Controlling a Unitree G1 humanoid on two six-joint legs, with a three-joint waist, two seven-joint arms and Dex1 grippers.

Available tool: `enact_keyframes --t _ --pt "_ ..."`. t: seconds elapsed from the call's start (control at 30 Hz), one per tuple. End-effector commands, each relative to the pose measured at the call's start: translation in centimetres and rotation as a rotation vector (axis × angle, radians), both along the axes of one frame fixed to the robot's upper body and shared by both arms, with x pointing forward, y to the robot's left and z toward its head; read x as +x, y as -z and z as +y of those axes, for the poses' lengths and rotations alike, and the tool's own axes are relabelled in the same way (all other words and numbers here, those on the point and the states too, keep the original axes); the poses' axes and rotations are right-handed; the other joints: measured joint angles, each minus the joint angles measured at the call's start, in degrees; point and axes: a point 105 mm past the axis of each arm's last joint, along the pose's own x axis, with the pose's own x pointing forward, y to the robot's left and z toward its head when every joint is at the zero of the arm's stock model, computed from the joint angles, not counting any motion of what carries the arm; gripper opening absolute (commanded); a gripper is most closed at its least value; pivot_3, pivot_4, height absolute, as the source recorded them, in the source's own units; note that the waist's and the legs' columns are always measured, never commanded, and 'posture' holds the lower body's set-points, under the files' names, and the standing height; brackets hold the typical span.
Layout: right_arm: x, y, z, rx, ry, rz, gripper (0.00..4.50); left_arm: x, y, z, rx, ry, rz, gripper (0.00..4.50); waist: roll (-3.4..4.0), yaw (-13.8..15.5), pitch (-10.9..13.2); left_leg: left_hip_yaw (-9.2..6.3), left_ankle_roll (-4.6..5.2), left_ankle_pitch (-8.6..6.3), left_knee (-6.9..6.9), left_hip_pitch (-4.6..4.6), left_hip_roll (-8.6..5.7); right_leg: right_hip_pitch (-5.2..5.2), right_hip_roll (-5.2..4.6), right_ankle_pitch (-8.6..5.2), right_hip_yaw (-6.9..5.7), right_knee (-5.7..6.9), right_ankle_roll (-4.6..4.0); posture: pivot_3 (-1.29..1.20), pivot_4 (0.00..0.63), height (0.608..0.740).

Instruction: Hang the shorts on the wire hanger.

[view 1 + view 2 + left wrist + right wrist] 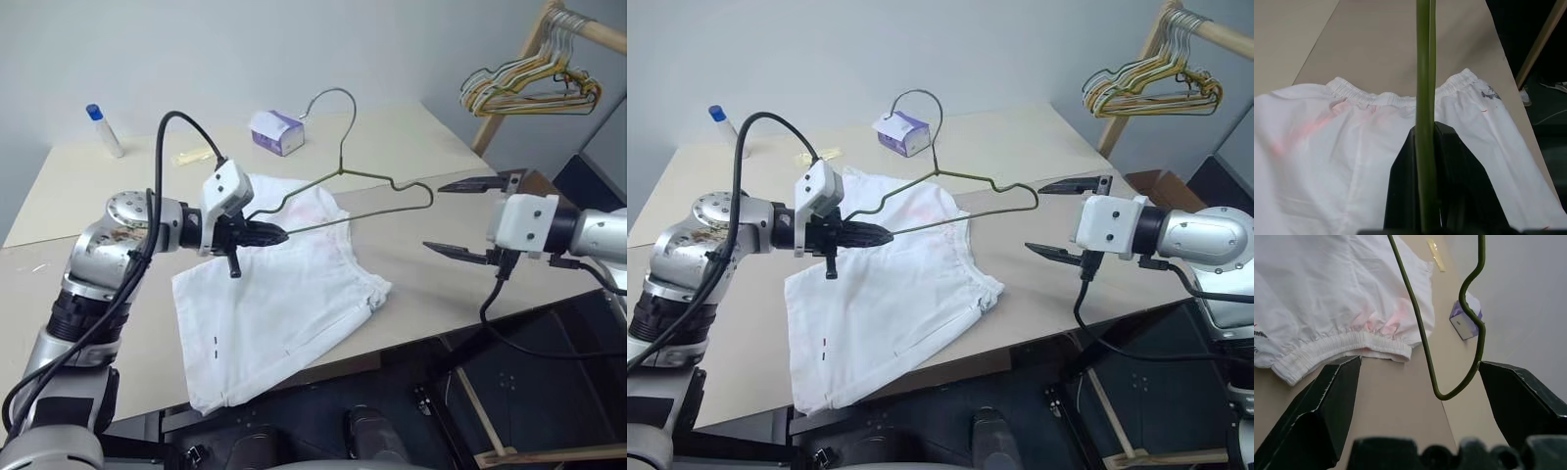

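The shorts' waistband points toward my right gripper, and my left gripper is holding the hanger. Next, my right gripper takes over the hanger by its loose bent end (428,200).
The white shorts (284,304) lie flat on the beige table (411,147), waistband toward the right side, with a faint pink mark near it. My left gripper (274,233) is shut on one corner of the olive-green wire hanger (367,176) and holds it up over the shorts, hook rising at the far side. In the left wrist view the wire (1422,98) runs between the black fingers (1405,186). My right gripper (460,217) stands open just beyond the hanger's other end, not touching it. In the right wrist view that bent end (1421,340) hangs ahead of the spread fingers (1327,411).
A purple-white tissue box (276,131), a white bottle with a blue cap (103,129) and a small yellow item (191,155) sit at the table's far side. A bunch of hangers (529,86) hangs from a wooden rail at the far right. The table's front edge runs below the shorts.
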Motion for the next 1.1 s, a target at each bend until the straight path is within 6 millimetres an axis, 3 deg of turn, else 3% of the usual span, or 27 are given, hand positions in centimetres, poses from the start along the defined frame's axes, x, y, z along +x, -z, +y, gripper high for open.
enact_keyframes --t 0.03,0.3,0.53,0.93,1.1 --pt "-0.5 -1.5 -0.2 0.002 0.004 -0.032 4.46 -0.4 -1.4 0.2 -0.025 0.022 -0.061 0.00 0.00 0.0 0.0 0.00 0.00 0.00 0.00 0.00 0.00 0.00 0.00 0.00 0.00 0.00 0.00 -0.10 0.006 0.740" --pt "-2.3 -2.4 0.0 0.037 -0.065 0.209 4.46 -0.7 -0.1 0.6 0.079 0.061 -0.129 0.00 0.00 0.0 0.0 0.00 0.10 -0.06 0.00 0.00 0.01 0.00 0.00 0.00 -0.01 -0.02 -0.01 -0.10 0.011 0.740" --pt "-1.0 -3.1 0.6 0.024 0.002 0.267 4.46 -1.4 0.5 0.0 0.105 0.119 -0.180 0.00 0.04 0.2 0.0 0.02 0.23 -0.15 0.00 0.01 0.02 -0.04 -0.01 0.02 -0.02 0.01 -0.04 -0.09 0.009 0.740" --pt "1.8 0.5 2.2 -0.137 0.094 0.377 4.46 -1.4 -0.6 -1.6 0.060 0.165 -0.216 0.00 0.14 0.5 -0.1 0.10 0.02 -0.03 0.02 -0.05 -0.01 -0.10 0.00 0.02 0.01 0.00 -0.04 -0.08 0.000 0.740" --pt "1.8 0.5 3.0 -0.140 0.068 0.394 2.88 -1.5 -0.4 -1.7 0.075 0.174 -0.223 0.00 0.15 0.7 -0.1 0.10 0.00 -0.01 0.02 -0.07 0.00 -0.11 0.02 0.02 0.00 -0.01 -0.03 -0.08 0.002 0.740"
